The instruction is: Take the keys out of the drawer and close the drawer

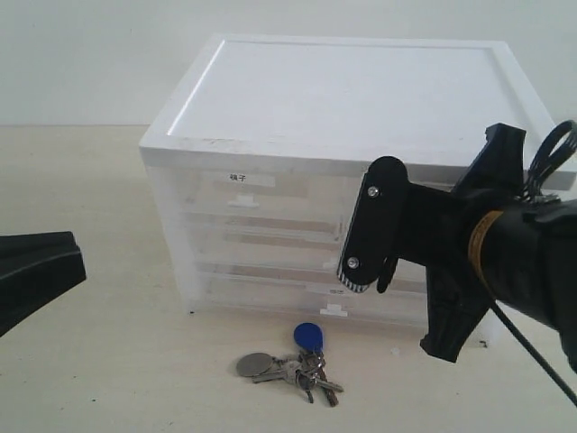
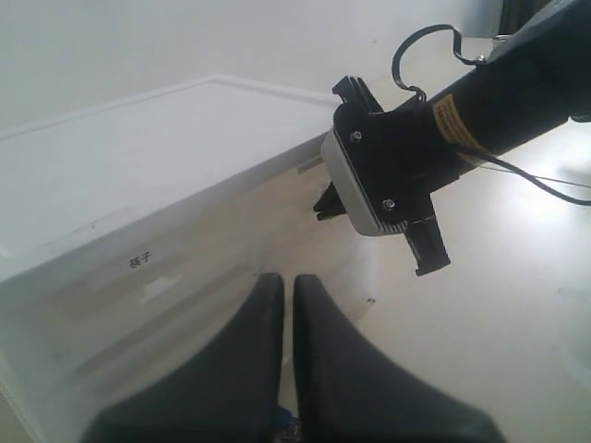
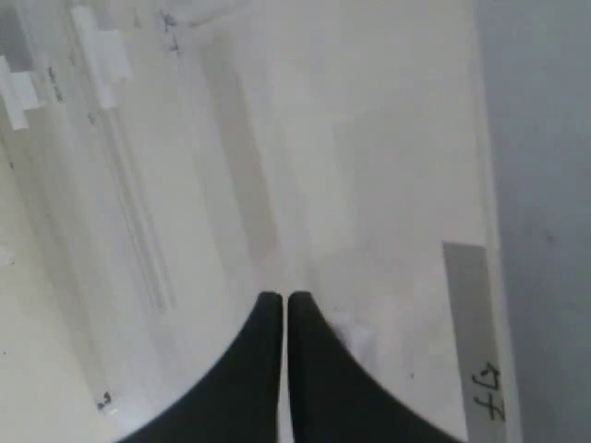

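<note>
I should back my right gripper off and straighten the cabinet from its sides (image 1: 534,95) with both grippers, because the drawer is flush but the white cabinet stands crooked (image 1: 297,163).
The keys (image 1: 302,368) lie on the table just in front of the cabinet, with the blue fob (image 1: 308,336) and the round grey tag (image 1: 255,364) showing. The drawer (image 3: 369,185) is the upper right half-width one, with a thinly written label (image 3: 484,406); its front looks level with its neighbour. My right gripper (image 3: 284,297) is shut, with its tips at this drawer's front, beside a faint white tab. In the exterior view the right arm hides that drawer. My left gripper (image 2: 288,279) is shut and empty, high above the table at the left (image 1: 79,257), away from the cabinet.
The white cabinet (image 1: 352,90) of clear drawers fills the middle, with full-width drawers below. The upper left drawer has a bolder label (image 1: 239,179). The right arm's black camera mount (image 1: 371,225) hangs in front of the cabinet. A cable (image 1: 532,356) trails at the right.
</note>
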`<state>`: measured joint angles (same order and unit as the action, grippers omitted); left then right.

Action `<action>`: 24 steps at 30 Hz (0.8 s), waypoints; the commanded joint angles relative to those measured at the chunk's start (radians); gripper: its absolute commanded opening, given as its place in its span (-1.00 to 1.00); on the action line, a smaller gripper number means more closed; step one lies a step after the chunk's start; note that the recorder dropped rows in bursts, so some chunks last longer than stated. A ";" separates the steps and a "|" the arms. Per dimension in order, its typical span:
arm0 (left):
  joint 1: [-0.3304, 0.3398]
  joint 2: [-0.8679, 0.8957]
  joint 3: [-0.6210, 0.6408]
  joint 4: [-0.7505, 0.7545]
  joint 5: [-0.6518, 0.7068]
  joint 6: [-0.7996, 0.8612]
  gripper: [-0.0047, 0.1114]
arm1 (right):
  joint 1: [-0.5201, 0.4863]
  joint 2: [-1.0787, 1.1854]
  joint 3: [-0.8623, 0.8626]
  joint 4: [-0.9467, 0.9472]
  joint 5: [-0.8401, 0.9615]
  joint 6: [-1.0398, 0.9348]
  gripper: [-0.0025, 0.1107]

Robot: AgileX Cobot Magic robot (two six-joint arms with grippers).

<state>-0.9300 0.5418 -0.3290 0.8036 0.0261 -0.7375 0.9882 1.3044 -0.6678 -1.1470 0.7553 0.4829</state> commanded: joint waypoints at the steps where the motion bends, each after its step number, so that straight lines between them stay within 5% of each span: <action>1: 0.001 -0.004 0.004 -0.007 0.016 -0.009 -0.84 | 0.062 -0.007 -0.010 -0.002 0.049 0.001 -0.96; 7: 0.010 -0.004 0.004 -0.007 0.060 -0.011 -0.84 | 0.345 -0.026 -0.012 0.033 0.058 0.042 -0.96; 15: 0.269 -0.004 -0.121 0.054 0.097 -0.213 -0.84 | 0.365 -0.132 -0.021 -0.305 0.260 0.479 -0.96; 18: 0.346 -0.004 -0.149 0.054 0.076 -0.225 -0.84 | 0.278 -0.275 -0.052 -0.289 0.231 0.523 -0.96; 24: 0.424 0.057 -0.163 0.046 0.025 -0.235 -0.84 | -0.118 -0.555 -0.082 -0.229 0.094 0.494 -0.96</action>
<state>-0.5257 0.5589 -0.4754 0.8521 0.0587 -0.9636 0.9799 0.7942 -0.7450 -1.4157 0.8681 1.0052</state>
